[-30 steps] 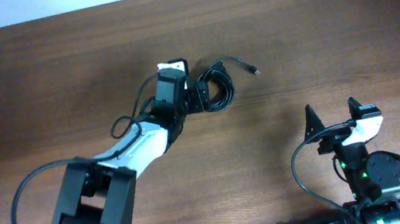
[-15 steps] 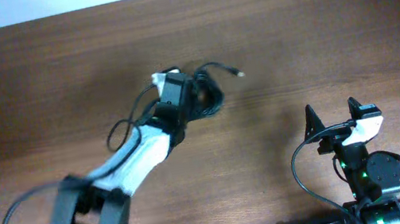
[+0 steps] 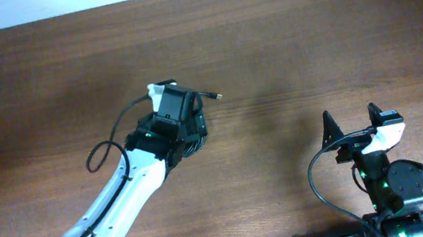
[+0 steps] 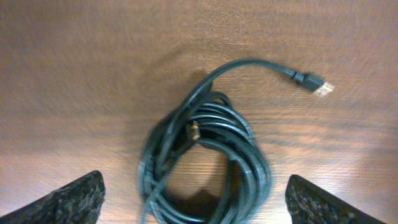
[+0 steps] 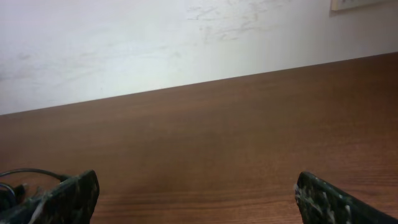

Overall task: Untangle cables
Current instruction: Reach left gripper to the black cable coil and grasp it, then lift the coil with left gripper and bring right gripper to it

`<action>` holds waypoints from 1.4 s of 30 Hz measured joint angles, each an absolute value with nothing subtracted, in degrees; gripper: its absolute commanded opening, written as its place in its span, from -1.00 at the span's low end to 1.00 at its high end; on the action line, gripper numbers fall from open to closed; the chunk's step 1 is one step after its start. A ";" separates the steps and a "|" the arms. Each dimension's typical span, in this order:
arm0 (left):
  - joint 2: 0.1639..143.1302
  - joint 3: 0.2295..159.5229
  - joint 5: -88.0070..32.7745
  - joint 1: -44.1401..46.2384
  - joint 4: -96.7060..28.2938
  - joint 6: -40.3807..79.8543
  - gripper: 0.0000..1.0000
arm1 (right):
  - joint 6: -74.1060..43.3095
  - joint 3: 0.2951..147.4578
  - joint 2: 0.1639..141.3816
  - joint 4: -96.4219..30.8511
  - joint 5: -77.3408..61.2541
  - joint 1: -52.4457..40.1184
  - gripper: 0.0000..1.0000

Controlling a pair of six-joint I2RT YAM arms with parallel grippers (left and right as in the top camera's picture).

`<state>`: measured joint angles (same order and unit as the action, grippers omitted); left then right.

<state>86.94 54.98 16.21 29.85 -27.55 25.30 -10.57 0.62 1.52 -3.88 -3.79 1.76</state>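
Note:
A metal plug tip (image 4: 194,130) is tucked in among the tightly wound loops, so the dark cable (image 4: 247,163) will stay in a bundle when I lift it.
A dark cable (image 4: 205,149) lies coiled in a tangled bundle on the wooden table, one plug end (image 4: 314,84) sticking out to the upper right. My left gripper (image 4: 196,199) is open, its fingers straddling the near side of the coil. In the overhead view the left gripper (image 3: 194,134) covers most of the coil and only the plug end (image 3: 211,95) and the coil's near right edge show. My right gripper (image 3: 353,123) is open and empty at the front right, far from the cable. It is also open in the right wrist view (image 5: 196,202).
The brown wooden table (image 3: 333,23) runs to a white wall at the back (image 5: 186,43). The left arm's own black wire loops out at its left (image 3: 102,153). A thin dark wire shows at the left edge of the right wrist view (image 5: 25,173).
The left arm has pulled back toward the front left, and the cable coil has moved with it the same way. The right arm has not moved.

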 measured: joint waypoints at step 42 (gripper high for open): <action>96.47 57.10 -22.50 27.38 -29.36 20.01 -1.00 | -10.55 0.62 1.52 -3.90 -2.96 1.76 0.97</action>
<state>96.47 57.10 -22.50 27.38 -29.36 20.01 -10.55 0.62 1.52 -3.90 -2.96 1.76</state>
